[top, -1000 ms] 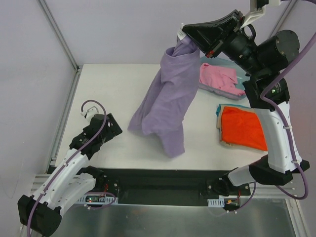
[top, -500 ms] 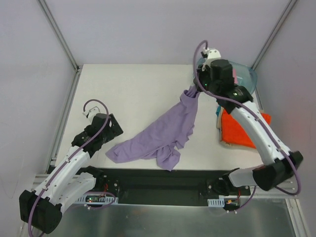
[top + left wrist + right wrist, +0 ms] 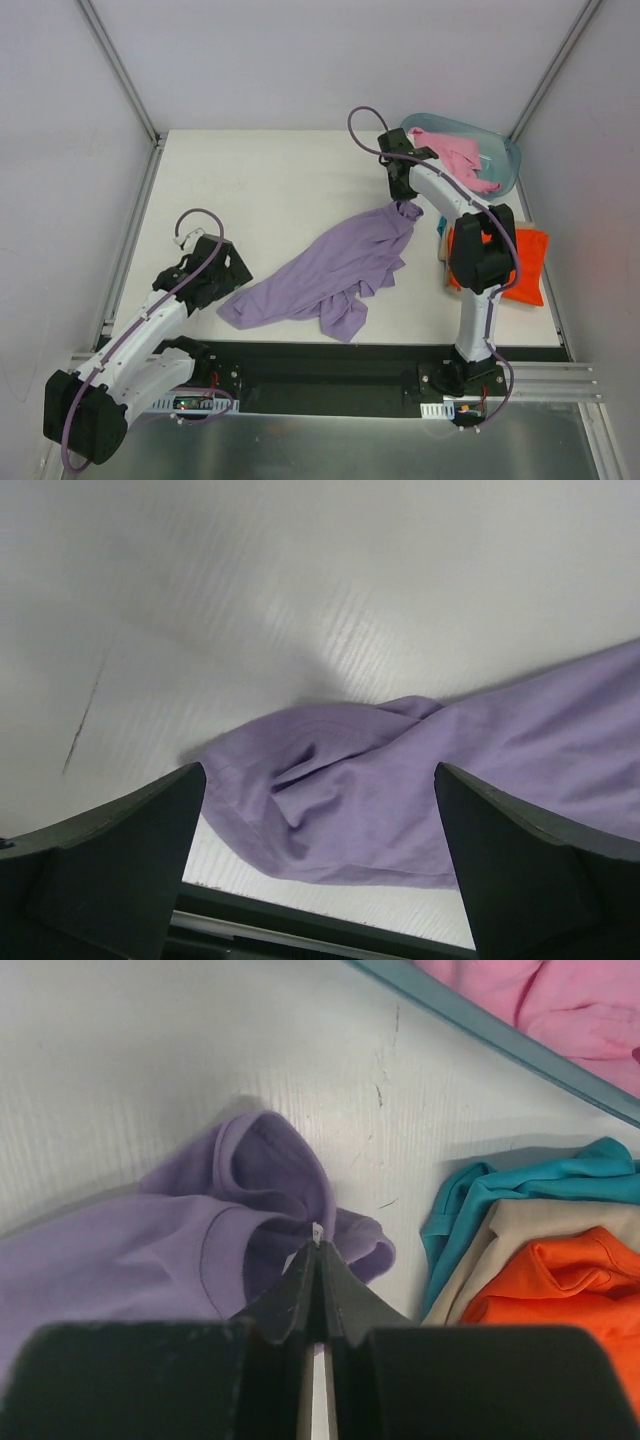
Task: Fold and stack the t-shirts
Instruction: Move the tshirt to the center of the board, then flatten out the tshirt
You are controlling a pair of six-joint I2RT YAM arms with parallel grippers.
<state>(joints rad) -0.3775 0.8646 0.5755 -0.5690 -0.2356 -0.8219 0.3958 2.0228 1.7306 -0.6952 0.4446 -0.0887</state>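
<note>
Lengthwise folds [image 3: 350, 288] are packed close together on the lavender-purple t-shirt [image 3: 335, 258], so the t-shirt will open out wide beyond the table's near edge when the robot lifts and spreads it.
The lavender-purple t-shirt [image 3: 335, 270] lies crumpled in a diagonal strip on the white table. My right gripper [image 3: 401, 200] is low over its far right end, shut on the collar [image 3: 270, 1175], with a white label pinched at the tips [image 3: 318, 1245]. My left gripper [image 3: 230, 270] is open and empty at the shirt's near left end [image 3: 400, 790], which lies between its fingers [image 3: 120, 860]. The orange shirt [image 3: 505, 255] lies folded on a stack at the right, with teal cloth [image 3: 520, 1195] under it. The pink shirt [image 3: 455, 155] lies in the tub.
The translucent blue-green tub [image 3: 508, 152] stands at the back right corner; its rim [image 3: 500, 1040] is just beyond my right gripper. A beige layer [image 3: 530, 1230] lies in the stack. The table's near edge and black rail [image 3: 300, 925] are close below my left gripper.
My right gripper came down from high above the table and lowered the purple shirt, which now lies across the table. My left gripper edged towards the shirt's near end.
</note>
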